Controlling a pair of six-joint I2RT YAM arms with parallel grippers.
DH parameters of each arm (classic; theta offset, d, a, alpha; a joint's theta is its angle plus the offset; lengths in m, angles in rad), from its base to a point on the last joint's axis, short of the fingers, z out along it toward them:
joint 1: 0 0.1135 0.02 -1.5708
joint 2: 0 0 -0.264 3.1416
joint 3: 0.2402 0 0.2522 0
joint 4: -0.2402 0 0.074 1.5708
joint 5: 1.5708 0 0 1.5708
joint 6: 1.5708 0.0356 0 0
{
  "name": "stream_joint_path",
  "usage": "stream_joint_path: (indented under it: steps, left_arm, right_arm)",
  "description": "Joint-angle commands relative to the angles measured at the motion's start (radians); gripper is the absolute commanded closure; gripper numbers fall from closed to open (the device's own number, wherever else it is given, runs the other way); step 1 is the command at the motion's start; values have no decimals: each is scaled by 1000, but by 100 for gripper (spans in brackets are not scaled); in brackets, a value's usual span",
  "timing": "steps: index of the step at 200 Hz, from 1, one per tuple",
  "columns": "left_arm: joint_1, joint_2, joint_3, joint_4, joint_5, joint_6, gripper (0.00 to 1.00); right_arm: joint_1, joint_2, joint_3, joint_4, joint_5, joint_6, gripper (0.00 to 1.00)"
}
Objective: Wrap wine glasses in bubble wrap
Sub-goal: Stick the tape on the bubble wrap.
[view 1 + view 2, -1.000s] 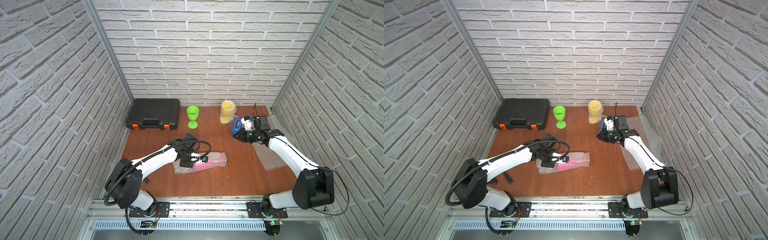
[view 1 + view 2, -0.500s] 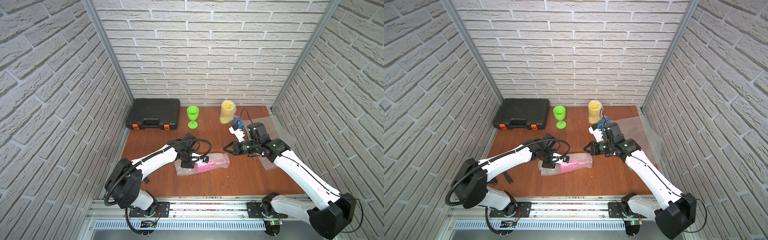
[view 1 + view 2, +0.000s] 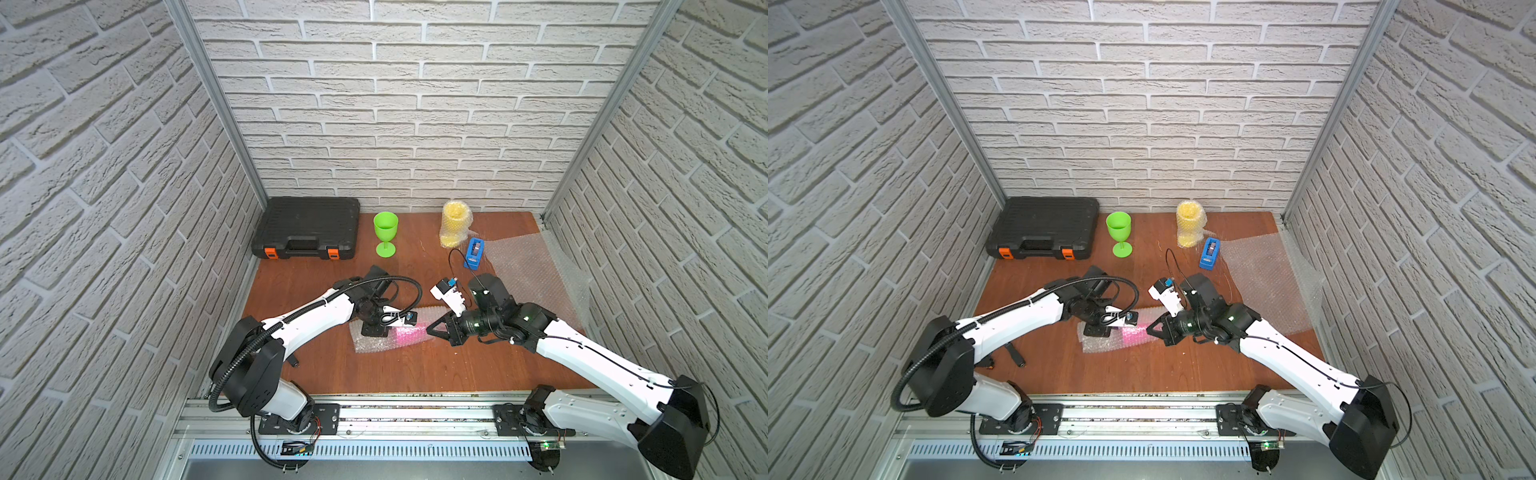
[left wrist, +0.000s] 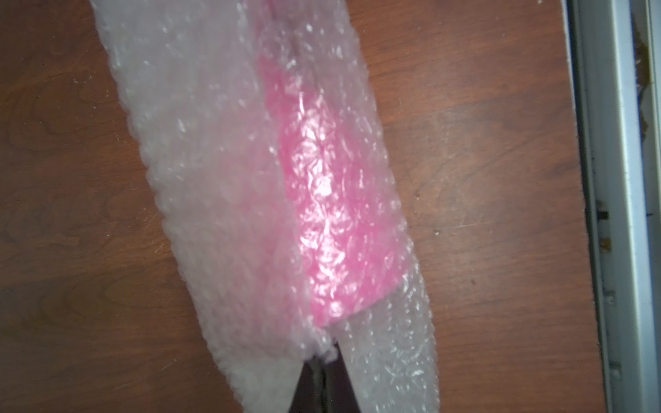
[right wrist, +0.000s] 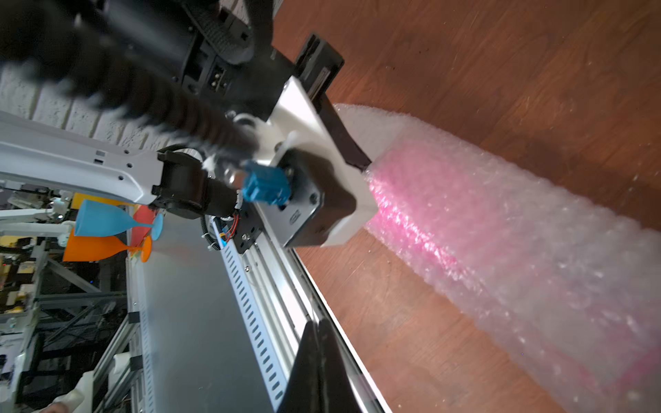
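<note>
My right gripper is heading toward the open stretch of the wrap's overlapping edge [image 4: 313, 327] that my left gripper pins over the pink glass, so it should keep going and release there.
A pink wine glass [image 3: 405, 332] [image 4: 332, 200] lies on its side, rolled in bubble wrap [image 3: 370, 343], in the middle of the table. My left gripper [image 3: 374, 331] [image 4: 323, 357] is shut and points down, its tips against the wrap's overlapping edge. My right gripper [image 3: 429, 328] [image 5: 318, 325] is shut with nothing visible between its jaws, its tip at the bundle's right end. A bare green wine glass [image 3: 385, 233] stands upright at the back. To its right stands a yellow wine glass [image 3: 455, 222] wrapped in bubble wrap.
A blue tape dispenser [image 3: 474, 252] sits beside the yellow glass. A flat bubble wrap sheet [image 3: 528, 270] covers the table's right side and curls up the wall. A black case [image 3: 307, 227] lies at the back left.
My right arm has swung from the tape dispenser forward and left to the pink bundle's right end. The left arm has stayed on the bundle.
</note>
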Motion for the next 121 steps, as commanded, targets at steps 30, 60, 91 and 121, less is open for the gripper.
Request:
stream_joint_path:
  steps: [30, 60, 91, 121]
  left_arm:
    - [-7, -35, -12, -11, 12, 29, 100]
    - [-22, -44, -19, -9, -8, 31, 100]
    - [-59, -41, -28, -10, -69, 33, 100]
    - [-106, -43, -59, 8, -139, 48, 100]
  right_arm:
    - [10, 135, -18, 226, 151, -25, 97]
    - [10, 210, 1, 244, 211, -52, 97]
    - [11, 265, 31, 247, 267, -73, 97]
    - [10, 320, 80, 162, 299, -112, 97]
